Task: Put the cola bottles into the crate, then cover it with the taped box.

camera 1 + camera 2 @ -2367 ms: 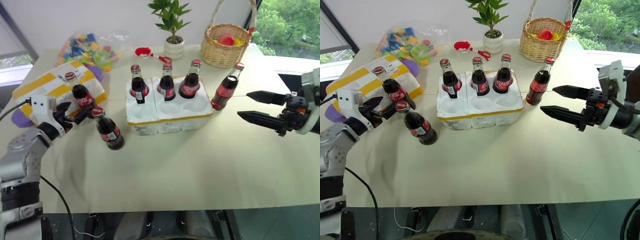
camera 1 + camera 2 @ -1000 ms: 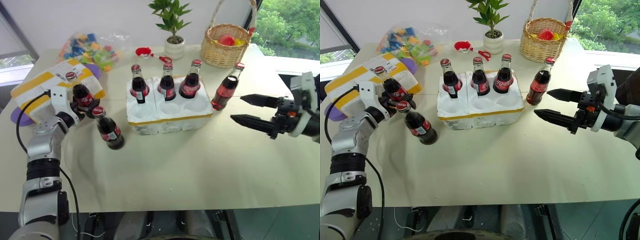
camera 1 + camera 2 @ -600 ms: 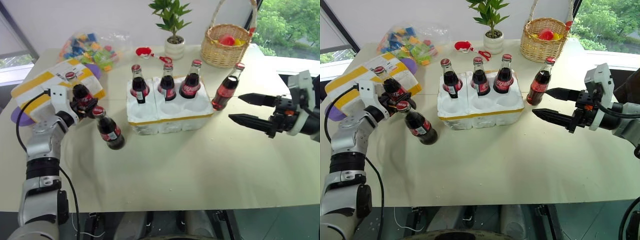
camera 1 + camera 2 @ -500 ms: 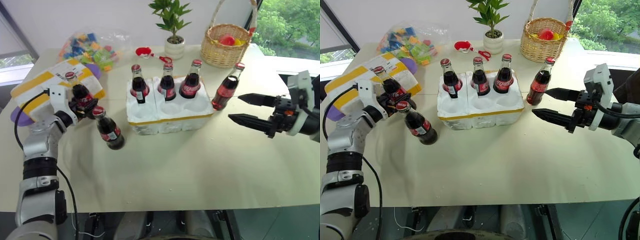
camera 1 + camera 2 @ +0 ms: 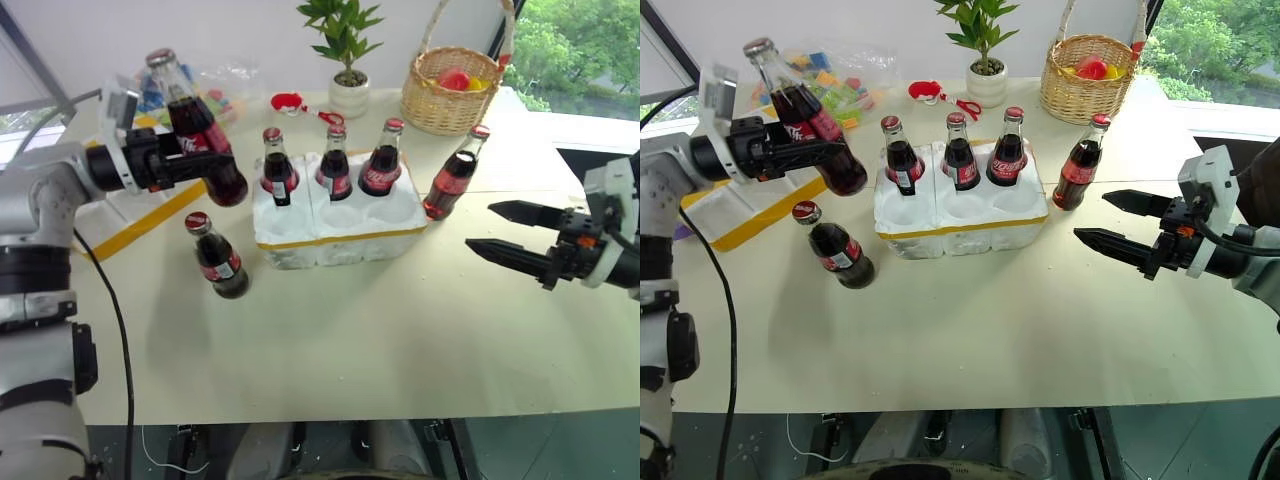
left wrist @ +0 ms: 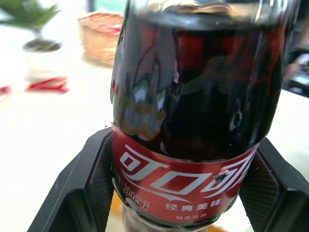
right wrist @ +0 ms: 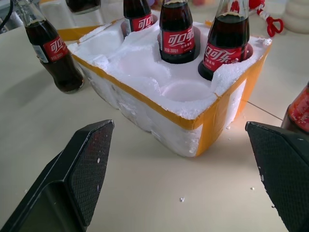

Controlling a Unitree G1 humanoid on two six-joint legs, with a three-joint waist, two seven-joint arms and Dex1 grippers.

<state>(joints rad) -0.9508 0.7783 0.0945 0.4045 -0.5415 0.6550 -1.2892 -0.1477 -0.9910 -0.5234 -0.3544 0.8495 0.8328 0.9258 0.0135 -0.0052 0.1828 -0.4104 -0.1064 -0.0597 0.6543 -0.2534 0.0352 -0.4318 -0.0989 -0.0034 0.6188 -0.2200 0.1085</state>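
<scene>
I keep moving my left gripper toward the crate's nearest front well (image 5: pixel 283 221), which is empty, and release the bottle inside, as the cola bottle's bottom (image 5: pixel 228 190) is down.
My left gripper (image 5: pixel 203 165) is shut on a cola bottle (image 5: pixel 195 122), gripping it at the red label (image 6: pixel 183 181) and holding it tilted in the air, left of the crate (image 5: pixel 340 238). Three bottles (image 5: pixel 333 165) stand in the crate's back wells, and its front wells (image 7: pixel 186 89) are empty. One bottle (image 5: pixel 218 262) stands on the table to the left of the crate, near its front left corner. Another (image 5: pixel 452 178) stands by its right end. The taped box (image 5: pixel 150 208) lies at the left, partly hidden behind my left arm. My right gripper (image 5: pixel 480 226) hangs open to the right of the crate.
A wicker basket (image 5: pixel 450 95) with fruit, a potted plant (image 5: pixel 347 85), a red-handled tool (image 5: pixel 290 103) and a bag of coloured toys (image 5: pixel 215 100) line the back of the table. Bare tabletop (image 5: pixel 380 330) lies in front of the crate.
My left gripper has lifted its bottle off the table beside the taped box, up and toward the crate. The right gripper has stayed where it was, open.
</scene>
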